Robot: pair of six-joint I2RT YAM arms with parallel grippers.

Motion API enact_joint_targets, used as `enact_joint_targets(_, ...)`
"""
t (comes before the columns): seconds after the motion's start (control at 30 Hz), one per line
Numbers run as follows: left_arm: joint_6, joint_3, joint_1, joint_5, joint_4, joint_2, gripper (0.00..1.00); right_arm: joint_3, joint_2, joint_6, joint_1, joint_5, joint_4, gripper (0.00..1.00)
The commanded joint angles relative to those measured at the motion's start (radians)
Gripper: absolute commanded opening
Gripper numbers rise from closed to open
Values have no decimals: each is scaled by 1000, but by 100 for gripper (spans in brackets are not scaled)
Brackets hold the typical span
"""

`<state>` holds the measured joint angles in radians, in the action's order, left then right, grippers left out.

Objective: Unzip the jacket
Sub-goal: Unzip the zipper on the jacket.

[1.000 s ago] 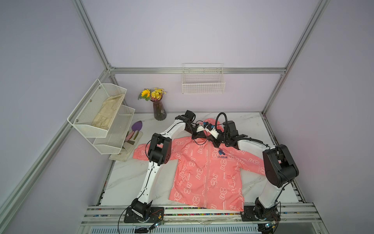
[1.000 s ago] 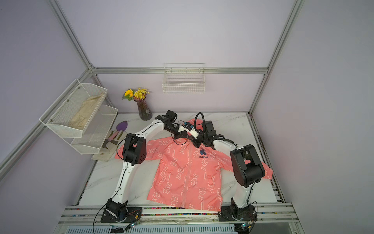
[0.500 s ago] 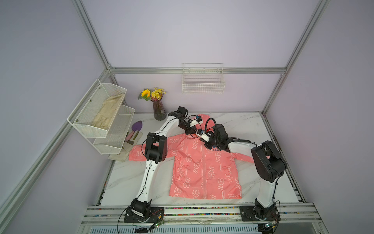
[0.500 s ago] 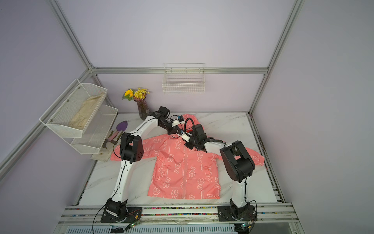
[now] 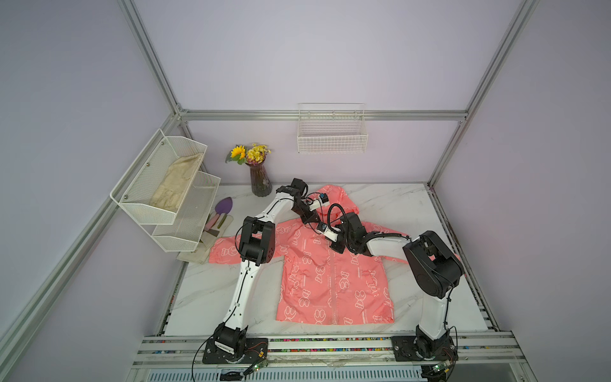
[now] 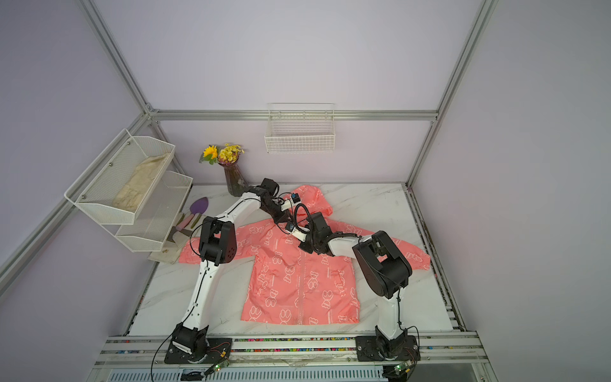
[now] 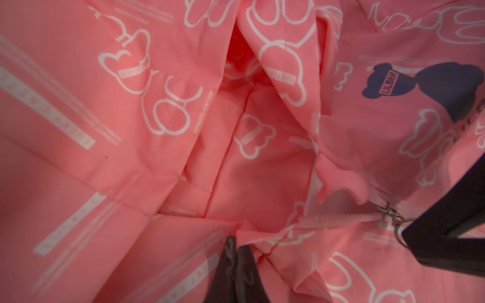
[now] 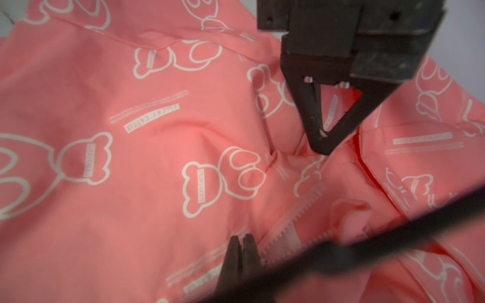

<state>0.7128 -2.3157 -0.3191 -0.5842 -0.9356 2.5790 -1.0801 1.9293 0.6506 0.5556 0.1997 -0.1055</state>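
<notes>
The zipper pull (image 7: 397, 221) sits between the fingers of my right gripper while my left gripper pins the jacket's collar, so I should keep pulling down until the jacket's bottom edge (image 5: 334, 322).
The coral-pink jacket (image 5: 330, 281) (image 6: 297, 281) lies front-up on the marble table (image 5: 211, 291), hood toward the back wall. My left gripper (image 5: 315, 222) (image 7: 235, 240) is shut on a fold of fabric at the collar; the right wrist view shows it (image 8: 321, 148) pinching there. Just below the collar, my right gripper (image 5: 334, 248) (image 8: 241, 237) is shut beside the zipper teeth (image 8: 296, 210). In the left wrist view the metal zipper pull (image 7: 393, 220) runs into the right gripper's dark fingers (image 7: 433, 236). The zipper's top stretch is parted.
A vase of flowers (image 5: 259, 182) stands at the back left. A white mesh rack (image 5: 185, 228) holding a beige cloth (image 5: 175, 185) hangs on the left, a purple trowel (image 5: 223, 206) beneath it. A wire basket (image 5: 332, 132) is on the back wall.
The jacket has slid away from the front edge and leftward with both arms. Over the last half second the right gripper has moved slightly down the jacket's front.
</notes>
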Motion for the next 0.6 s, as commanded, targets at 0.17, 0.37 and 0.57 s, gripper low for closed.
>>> enact_joint_targets(0.17,-112,-76,38,164,156,14,0,106,-87,-14,69,21,190,0)
enact_joint_targets(0.37,-155,-81,41,243,197,26,0,147,-129,-41,134,-5,233,0)
enact_joint_targets(0.57,-196,-92,49,272,219,40,0,172,-141,-53,235,-60,267,0)
